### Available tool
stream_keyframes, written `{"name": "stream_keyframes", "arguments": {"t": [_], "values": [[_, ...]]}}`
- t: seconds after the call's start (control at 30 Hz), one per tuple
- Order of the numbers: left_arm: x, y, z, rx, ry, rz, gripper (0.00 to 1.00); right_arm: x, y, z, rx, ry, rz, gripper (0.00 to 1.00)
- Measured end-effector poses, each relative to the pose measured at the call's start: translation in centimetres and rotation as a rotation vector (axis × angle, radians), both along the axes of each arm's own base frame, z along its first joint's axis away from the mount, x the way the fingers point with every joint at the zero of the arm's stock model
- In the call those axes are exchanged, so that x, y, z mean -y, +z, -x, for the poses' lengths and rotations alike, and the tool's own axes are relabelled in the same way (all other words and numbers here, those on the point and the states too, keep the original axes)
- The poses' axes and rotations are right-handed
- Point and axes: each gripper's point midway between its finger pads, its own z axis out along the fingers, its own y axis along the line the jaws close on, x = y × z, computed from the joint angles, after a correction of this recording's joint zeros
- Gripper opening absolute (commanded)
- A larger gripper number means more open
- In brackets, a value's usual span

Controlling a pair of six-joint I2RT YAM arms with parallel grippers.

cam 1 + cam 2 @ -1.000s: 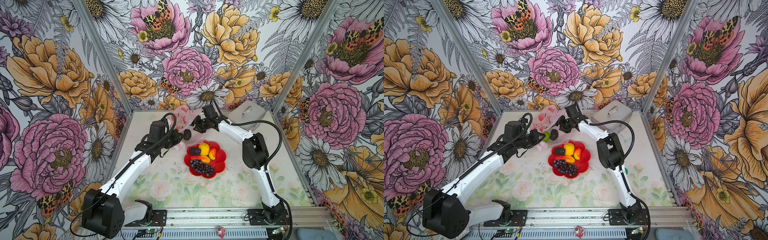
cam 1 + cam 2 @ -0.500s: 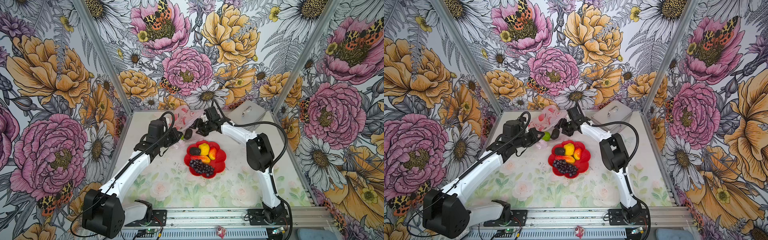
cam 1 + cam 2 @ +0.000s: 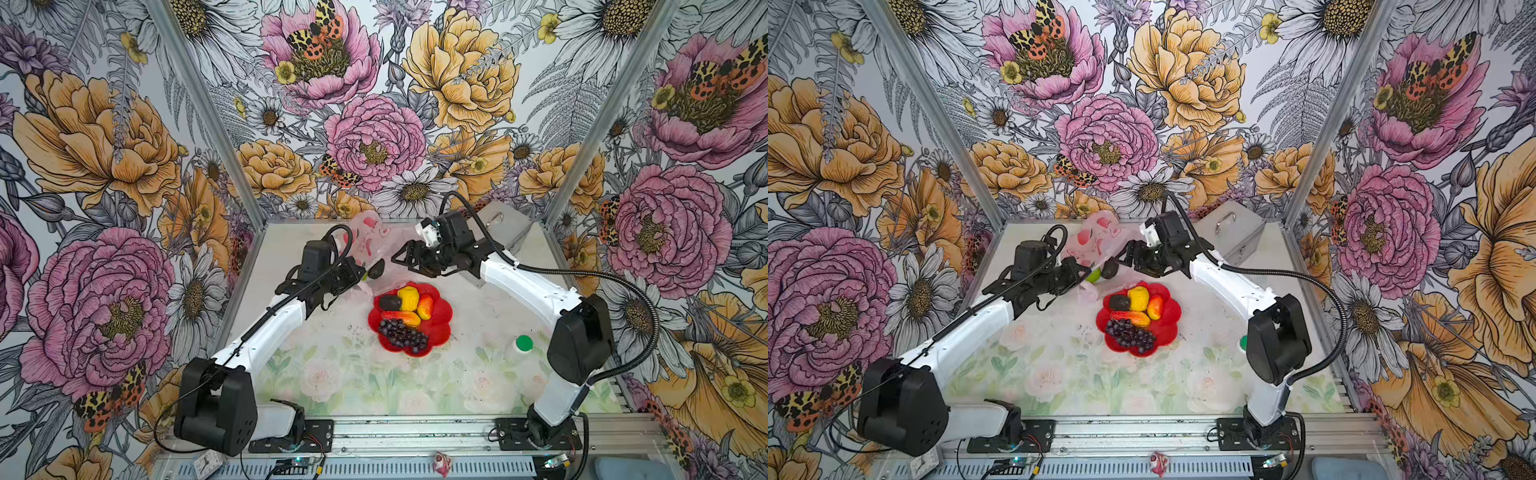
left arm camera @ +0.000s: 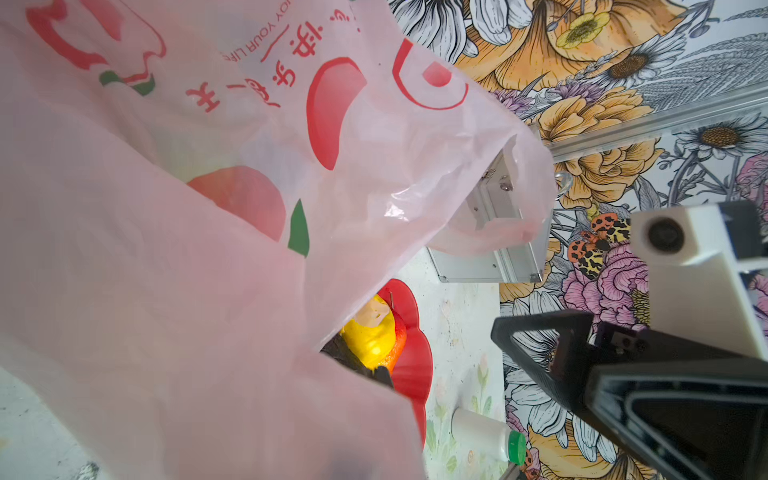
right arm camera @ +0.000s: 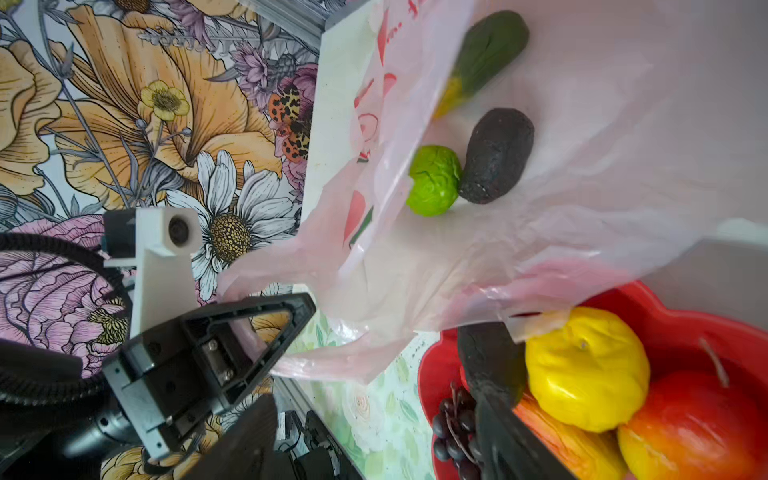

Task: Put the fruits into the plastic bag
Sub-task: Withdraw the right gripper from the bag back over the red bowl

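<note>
The second avocado (image 3: 390,302) has the open fingers of my right gripper facing across that avocado's narrow width (image 5: 489,357). My right gripper should go down next toward the red plate until its fingers are on both sides of that avocado.
The pale pink plastic bag (image 3: 368,239) lies at the back of the table, and my left gripper (image 3: 358,272) is shut on its edge (image 5: 266,332), holding the mouth up. Inside the mouth lie a dark avocado (image 5: 496,156), a green bumpy ball (image 5: 434,180) and a green-orange mango (image 5: 486,50). My right gripper (image 3: 401,257) hangs open and empty just right of the mouth. On the red plate (image 3: 440,328) sit a second avocado (image 3: 390,302), a yellow fruit (image 3: 408,298), two red-orange fruits (image 3: 424,306) and the grape bunch (image 3: 405,332). In the left wrist view the bag (image 4: 208,249) hides my left jaws.
A silver metal case (image 3: 500,232) stands at the back right, behind my right arm. A white bottle with a green cap (image 3: 523,345) lies right of the plate. Flowered walls close in the back and both sides.
My right gripper has opened wider and drawn back to the right, away from the avocado, which stays in the bag's mouth. The left gripper keeps hold of the bag.
</note>
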Motion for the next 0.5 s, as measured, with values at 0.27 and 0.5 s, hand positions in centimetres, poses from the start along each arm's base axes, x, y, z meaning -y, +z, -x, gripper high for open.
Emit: {"name": "stream_keyframes", "arguments": {"t": [0.27, 0.5], "values": [[0.1, -0.3, -0.1, -0.007, -0.001, -0.002, 0.0, 2.5, -6.3, 4.0, -0.135, 0.049, 0.151, 0.8], [0.1, -0.3, -0.1, -0.007, 0.0, -0.002, 0.0, 2.1, -7.2, 5.0, -0.147, 0.096, 0.185, 0.78]]}}
